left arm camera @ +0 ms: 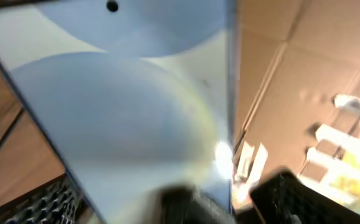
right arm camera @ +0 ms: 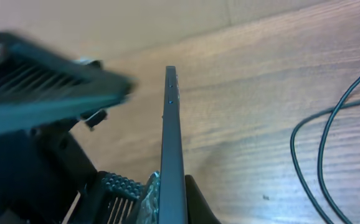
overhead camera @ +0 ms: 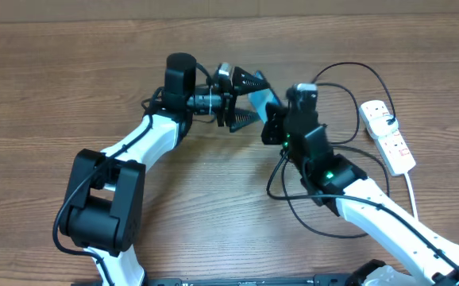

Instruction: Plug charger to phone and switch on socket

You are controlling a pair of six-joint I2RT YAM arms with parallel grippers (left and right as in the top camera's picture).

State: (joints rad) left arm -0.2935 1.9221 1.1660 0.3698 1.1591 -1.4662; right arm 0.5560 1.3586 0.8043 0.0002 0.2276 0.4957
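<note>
The phone's screen [left arm camera: 124, 118] is broadside to my left gripper, so next my right gripper pulls the phone back and turns its top end into my left gripper's fingers.
The phone [overhead camera: 263, 97], light blue, is held on edge above the table between the two arms. My right gripper [overhead camera: 275, 121] is shut on its lower end. In the right wrist view the phone [right arm camera: 172, 124] stands edge-on, clamped between my right fingers [right arm camera: 170, 190]. My left gripper [overhead camera: 249, 99] is open, its jaws spread on the screen side of the phone. The phone's screen [left arm camera: 124, 106] fills the left wrist view between the left fingers [left arm camera: 167, 208]. The charger cable [overhead camera: 349, 75] loops on the table behind and under the right arm; its tip is not visible. The socket [overhead camera: 388, 135] lies at the right.
The socket's white cord [overhead camera: 412, 191] runs toward the front right. Cable loops [right arm camera: 329, 137] lie on the wood to the right of the phone. Cardboard panels [left arm camera: 304, 56] show behind the table in the left wrist view.
</note>
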